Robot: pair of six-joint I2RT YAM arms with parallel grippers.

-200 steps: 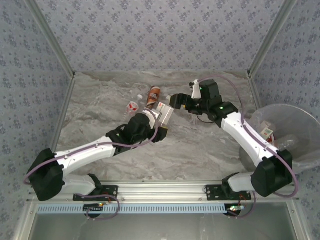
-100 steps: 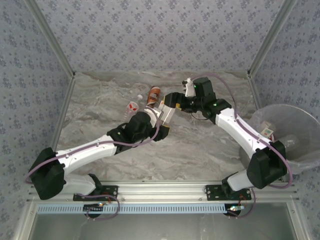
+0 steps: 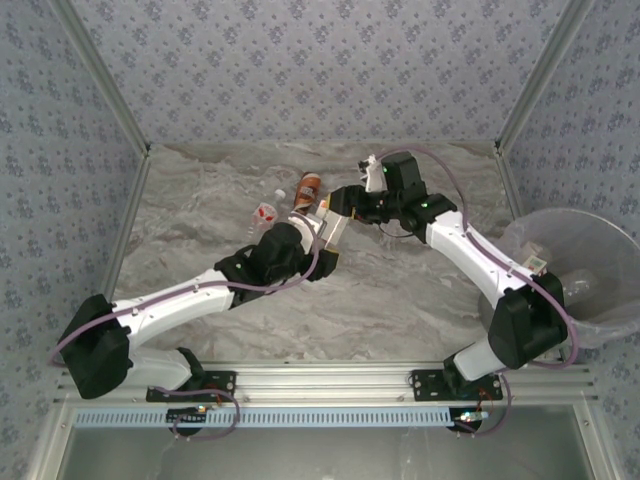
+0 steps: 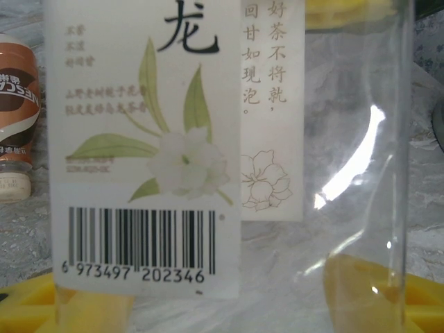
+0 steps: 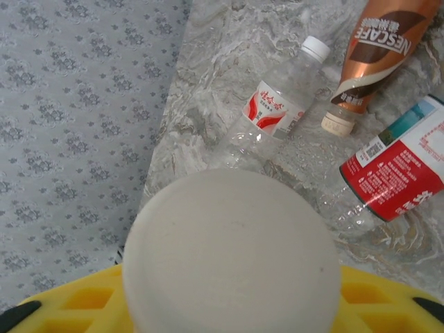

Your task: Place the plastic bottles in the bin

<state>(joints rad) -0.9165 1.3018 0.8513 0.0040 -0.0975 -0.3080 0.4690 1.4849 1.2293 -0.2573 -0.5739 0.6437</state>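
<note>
The bin (image 3: pixel 580 275) is too far away for my left gripper to reach. Next, my right gripper grabs the flower-label bottle by its white cap (image 5: pixel 232 250) and brings the bottle to the bin.
My left gripper (image 3: pixel 322 240) (image 4: pixel 229 305) is shut on a clear bottle (image 3: pixel 334 224) (image 4: pixel 229 139) that has a white flower label and a barcode. The bottle is held up over the middle of the table. Its wide white cap (image 5: pixel 232 257) faces my right gripper (image 3: pixel 344 202) (image 5: pixel 232 309), which is closed on the cap end with its yellow fingers (image 5: pixel 62 305). On the table beyond lie a brown-labelled bottle (image 3: pixel 308 188) (image 5: pixel 378 41), a clear bottle with a red-white label (image 3: pixel 265 213) (image 5: pixel 277 104) and a red-labelled bottle (image 5: pixel 399 170). The bin (image 3: pixel 570 212) stands at the right with bottles (image 3: pixel 534 263) in it.
Patterned walls close in the table at the back and on both sides. The two arms meet above the table's centre. The brown-labelled bottle (image 4: pixel 17 132) lies just left of the held one.
My right gripper has swung left from a gap away and closed in on the cap end of the held bottle. The left arm has barely moved.
</note>
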